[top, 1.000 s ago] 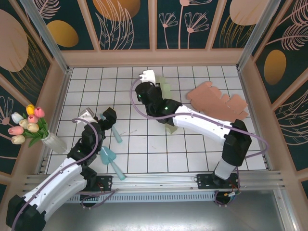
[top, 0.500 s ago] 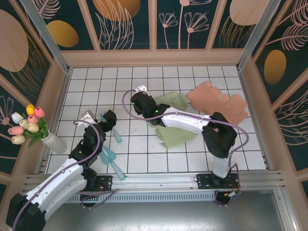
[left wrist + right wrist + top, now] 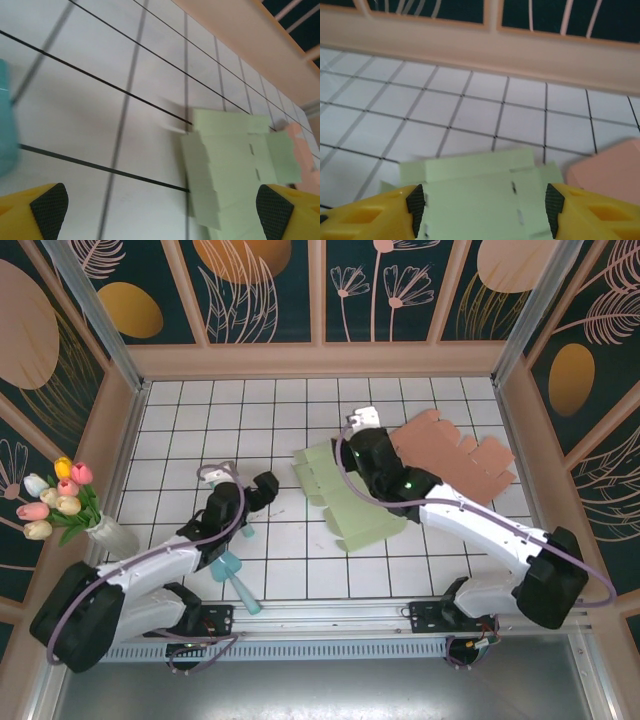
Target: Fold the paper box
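Note:
I can see that the paper box's side flap (image 3: pixel 198 175) already tilts along a straight crease (image 3: pixel 210 175), so the flap will swing up like a side on a hinge when I lift the flap's edge.
The paper box is a flat, unfolded pale green sheet (image 3: pixel 345 502) with flaps and slots, lying on the white gridded table. My right gripper (image 3: pixel 352 447) hovers over its far right corner, open, fingers apart either side of the sheet (image 3: pixel 480 185) with nothing held. Left of the sheet, my left gripper (image 3: pixel 264 487) stands wide open and empty, pointing at it. In the left wrist view the sheet (image 3: pixel 235 165) lies ahead and to the right of the left gripper (image 3: pixel 160 205). In the right wrist view the right gripper (image 3: pixel 482 205) frames the sheet.
A pink flat cardboard sheet (image 3: pixel 455 452) lies right of the green one, its edge touching or overlapping it. Teal plastic pieces (image 3: pixel 230 568) lie by the left arm. A vase of tulips (image 3: pixel 62 502) stands at the left wall. Wooden walls (image 3: pixel 320 360) ring the table.
My right gripper opened and let go of the green sheet, which now lies flat; the arm swung right. My left gripper moved right toward the sheet.

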Robot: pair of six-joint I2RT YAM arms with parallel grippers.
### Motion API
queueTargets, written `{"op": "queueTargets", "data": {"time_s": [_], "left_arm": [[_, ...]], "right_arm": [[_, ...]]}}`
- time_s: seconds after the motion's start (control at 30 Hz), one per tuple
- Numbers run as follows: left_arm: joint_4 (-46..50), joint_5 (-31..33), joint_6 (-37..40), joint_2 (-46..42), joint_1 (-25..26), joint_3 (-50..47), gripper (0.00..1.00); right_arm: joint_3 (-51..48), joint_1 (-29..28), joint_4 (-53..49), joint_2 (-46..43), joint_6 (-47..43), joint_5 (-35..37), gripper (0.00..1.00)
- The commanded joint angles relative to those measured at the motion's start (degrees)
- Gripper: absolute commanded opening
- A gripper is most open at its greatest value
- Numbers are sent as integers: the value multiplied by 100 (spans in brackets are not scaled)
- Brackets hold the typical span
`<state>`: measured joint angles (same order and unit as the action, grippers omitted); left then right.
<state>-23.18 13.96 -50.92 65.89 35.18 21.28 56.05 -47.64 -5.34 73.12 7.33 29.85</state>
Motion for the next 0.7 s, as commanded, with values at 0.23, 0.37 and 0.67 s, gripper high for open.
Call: {"op": "queueTargets", "data": {"time_s": [0.23,0.37,0.67], "left_arm": [[-48,254,-50,1167,615,933,98],[30,360,-69,1475,745,1117,97],[396,586,152,2556,788,1892,96]], "right_arm": [[-1631,592,1071,-1118,61,-270,70],[-1712,730,1053,-1308,239,-437,70],[-1851,730,1027,-1392,322,-539,71]]}}
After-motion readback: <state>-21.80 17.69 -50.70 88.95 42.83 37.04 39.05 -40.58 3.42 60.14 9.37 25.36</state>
